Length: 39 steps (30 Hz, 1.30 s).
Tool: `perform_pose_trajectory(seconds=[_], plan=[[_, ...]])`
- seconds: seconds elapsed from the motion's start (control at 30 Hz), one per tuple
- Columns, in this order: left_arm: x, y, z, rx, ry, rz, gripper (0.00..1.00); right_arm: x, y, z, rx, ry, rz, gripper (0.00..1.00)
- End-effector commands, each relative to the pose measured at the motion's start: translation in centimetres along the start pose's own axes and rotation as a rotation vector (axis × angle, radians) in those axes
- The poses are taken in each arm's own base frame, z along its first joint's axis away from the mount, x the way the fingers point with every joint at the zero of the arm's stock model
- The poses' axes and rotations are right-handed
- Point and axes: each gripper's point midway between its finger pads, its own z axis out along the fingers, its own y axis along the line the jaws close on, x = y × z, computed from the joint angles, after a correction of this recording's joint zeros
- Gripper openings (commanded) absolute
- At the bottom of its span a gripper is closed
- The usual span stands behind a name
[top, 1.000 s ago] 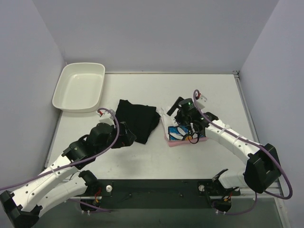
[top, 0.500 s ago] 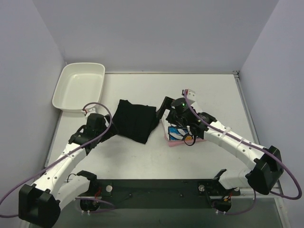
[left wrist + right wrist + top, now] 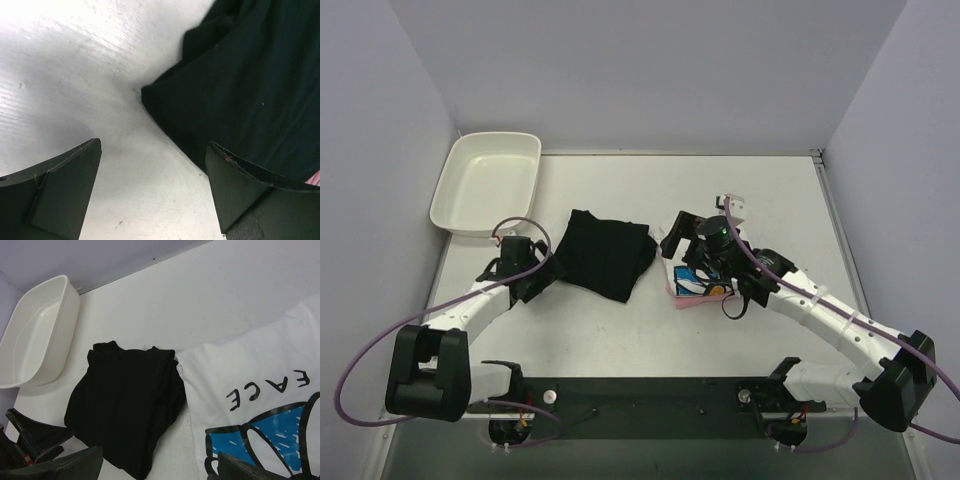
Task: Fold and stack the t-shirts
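The black t-shirt's corner point(image 3: 148, 93) is free and lined up with the robot's open fingers, so the left gripper should keep going in until the fingers straddle the cloth point(image 3: 167, 100).
The black t-shirt point(image 3: 608, 255) lies folded on the table, and also shows in the left wrist view point(image 3: 250, 75) and the right wrist view point(image 3: 125, 405). The white t-shirt with blue daisy print point(image 3: 692, 282) lies on the pink t-shirt point(image 3: 682, 302) to its right; its print shows in the right wrist view point(image 3: 260, 390). My left gripper point(image 3: 540, 272) is open and empty at the black shirt's left corner point(image 3: 152, 200), just off the cloth. My right gripper point(image 3: 673, 238) is open and empty, raised over the left part of the white shirt.
A white plastic tray point(image 3: 485, 182) stands at the back left, also in the right wrist view point(image 3: 35, 335). Grey walls close the table at the back and both sides. The right arm's cable loops over the white shirt.
My left arm has pulled back to the left, its gripper now at the black shirt's left corner. My right gripper shifted left toward the black shirt, then lifted slightly.
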Motion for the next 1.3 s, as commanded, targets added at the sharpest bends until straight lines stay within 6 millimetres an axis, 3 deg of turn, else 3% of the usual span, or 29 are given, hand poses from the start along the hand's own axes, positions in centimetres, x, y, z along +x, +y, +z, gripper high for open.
perform_pose_trajectory(seconds=[0.0,0.1,0.17,0.43,0.73,0.97,1.03,1.07,1.1,1.27], plan=[[-2.1,-1.2,0.8,0.091,-0.071,-0.054,0.94,-0.4,-1.2,-0.8,0.025,-0.033,-0.022,1.0],[-1.9,-0.3,1.7,0.075,-0.067,-0.071,0.94,0.2,-1.5,-0.6,0.025,-0.016,-0.021,1.0],[-2.7,-0.9,2.1,0.108,-0.097,-0.083,0.94,0.6,-1.5,-0.4,0.022,-0.008,-0.02,1.0],[-1.2,0.3,3.9,0.095,-0.062,-0.114,0.92,1.4,-1.7,0.0,0.024,0.015,-0.017,1.0],[0.0,0.9,5.5,0.079,-0.017,-0.137,0.76,2.0,-2.2,0.1,0.038,0.028,-0.019,1.0],[0.1,0.7,5.5,0.088,-0.011,-0.144,0.5,2.9,-2.7,0.5,0.048,0.053,-0.019,1.0],[0.3,0.5,5.5,0.097,0.0,-0.143,0.38,3.1,-2.7,0.6,0.048,0.057,-0.02,1.0],[0.3,0.5,5.5,0.098,0.001,-0.143,0.23,3.1,-2.7,0.6,0.048,0.057,-0.02,1.0],[0.4,0.4,5.5,0.104,0.009,-0.144,0.03,3.1,-2.7,0.6,0.051,0.058,-0.021,1.0],[1.2,-0.1,4.7,0.123,0.026,-0.138,0.0,3.5,-2.7,1.1,0.053,0.078,-0.032,1.0]])
